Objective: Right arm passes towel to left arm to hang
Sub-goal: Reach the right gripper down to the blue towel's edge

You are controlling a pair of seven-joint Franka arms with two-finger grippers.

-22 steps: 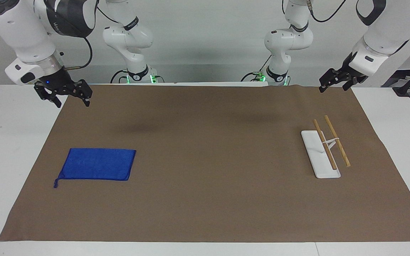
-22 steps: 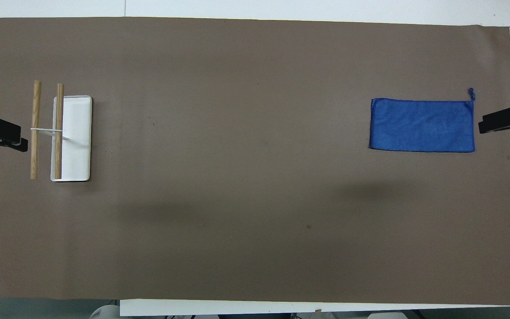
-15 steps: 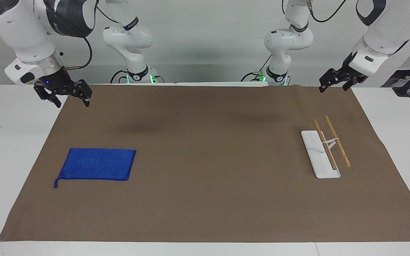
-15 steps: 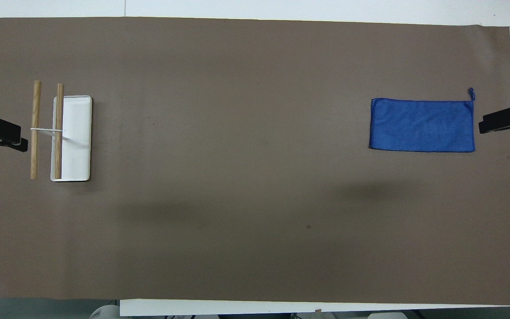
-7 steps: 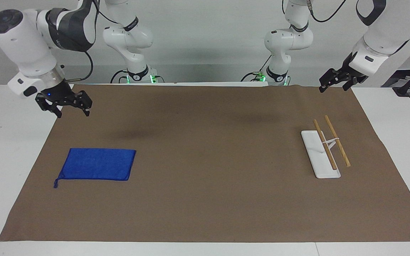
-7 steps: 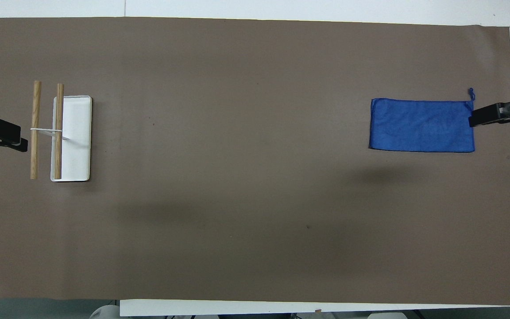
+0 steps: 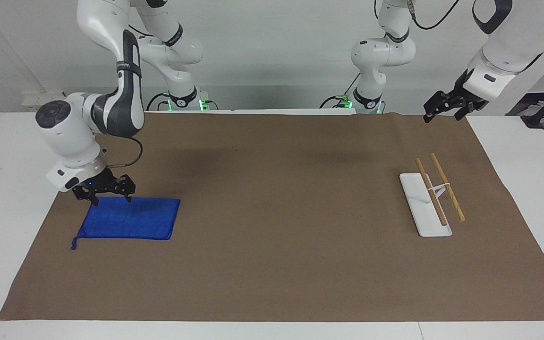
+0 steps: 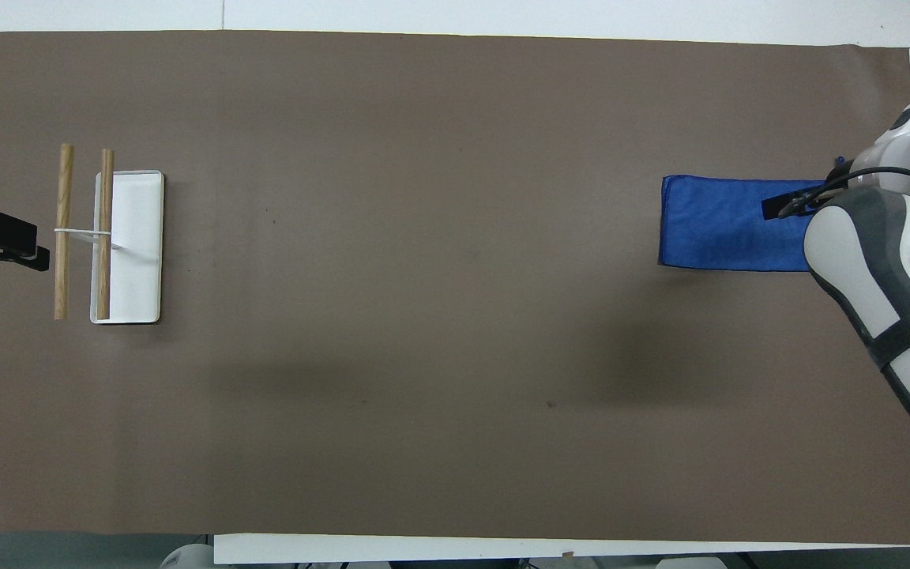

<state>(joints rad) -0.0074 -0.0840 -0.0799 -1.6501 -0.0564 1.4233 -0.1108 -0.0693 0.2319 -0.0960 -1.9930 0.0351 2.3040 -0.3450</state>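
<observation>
I expect the blue towel (image 8: 732, 224) to hang across both wooden rods when I lower it, because the gap (image 8: 85, 201) between the rods is narrower than the towel.
The blue towel (image 7: 132, 219) lies flat on the brown mat toward the right arm's end of the table, its loop tag (image 7: 73, 245) at a corner farther from the robots. My right gripper (image 7: 110, 198), with a blue light at its base, is open and above the middle of the towel. I cannot tell if it touches the towel. In the overhead view the right arm (image 8: 881, 261) covers one end of the towel (image 8: 723, 225). My left gripper (image 7: 443, 113) waits open and empty in the air beside the rack, at the left arm's end of the mat.
A towel rack with a white base (image 7: 418, 208) and two wooden rods (image 7: 447, 187) stands toward the left arm's end; it also shows in the overhead view (image 8: 135, 269). The brown mat (image 7: 272, 264) covers most of the white table.
My right arm has swung down from above the mat's side edge, beside the towel, to over the middle of the towel's width. The towel, the rack and the left arm have not moved.
</observation>
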